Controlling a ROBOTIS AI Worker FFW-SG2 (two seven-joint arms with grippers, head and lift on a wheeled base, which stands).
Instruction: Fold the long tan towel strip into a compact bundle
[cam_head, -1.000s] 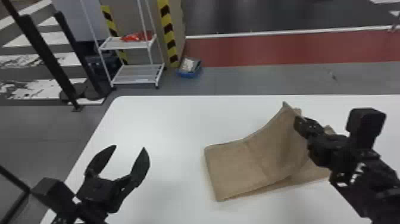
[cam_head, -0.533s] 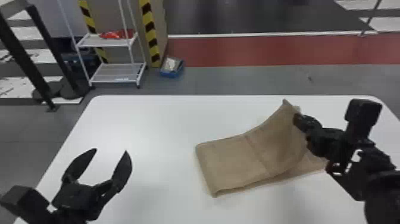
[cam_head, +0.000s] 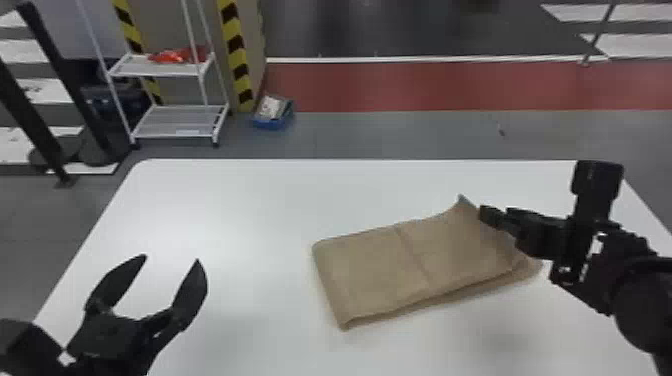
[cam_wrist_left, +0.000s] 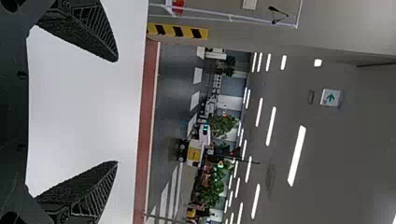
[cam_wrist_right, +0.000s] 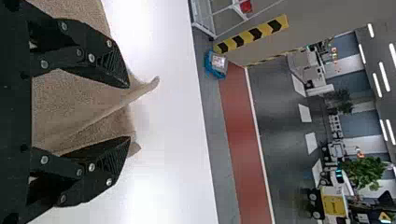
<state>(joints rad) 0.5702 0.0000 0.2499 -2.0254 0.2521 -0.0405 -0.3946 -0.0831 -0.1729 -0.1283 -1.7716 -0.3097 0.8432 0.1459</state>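
Observation:
The tan towel has a crease (cam_head: 411, 251) across its middle, so its raised end (cam_head: 466, 222) will bend up there when I lift, and the other end will stay flat.
The tan towel (cam_head: 400, 265) lies folded on the white table, with a crease across its middle and its far right corner raised. My right gripper (cam_head: 487, 220) is at that raised corner. In the right wrist view its fingers stand apart, and the towel's upturned edge (cam_wrist_right: 109, 109) runs through the gap of the open right gripper (cam_wrist_right: 128, 112). Left of the towel, my left gripper (cam_head: 171, 259) is open over the table; in the left wrist view nothing stands between the fingertips of the left gripper (cam_wrist_left: 116, 112).
The white table (cam_head: 240, 200) extends around the towel. Beyond its far edge are a white wire shelf (cam_head: 175, 122), a blue bin (cam_head: 272, 115) on the floor and black posts at the far left.
The towel's raised part has sunk lower and flatter, and the right gripper's fingers have come off it. The head view has also shifted somewhat, while the left gripper stays open.

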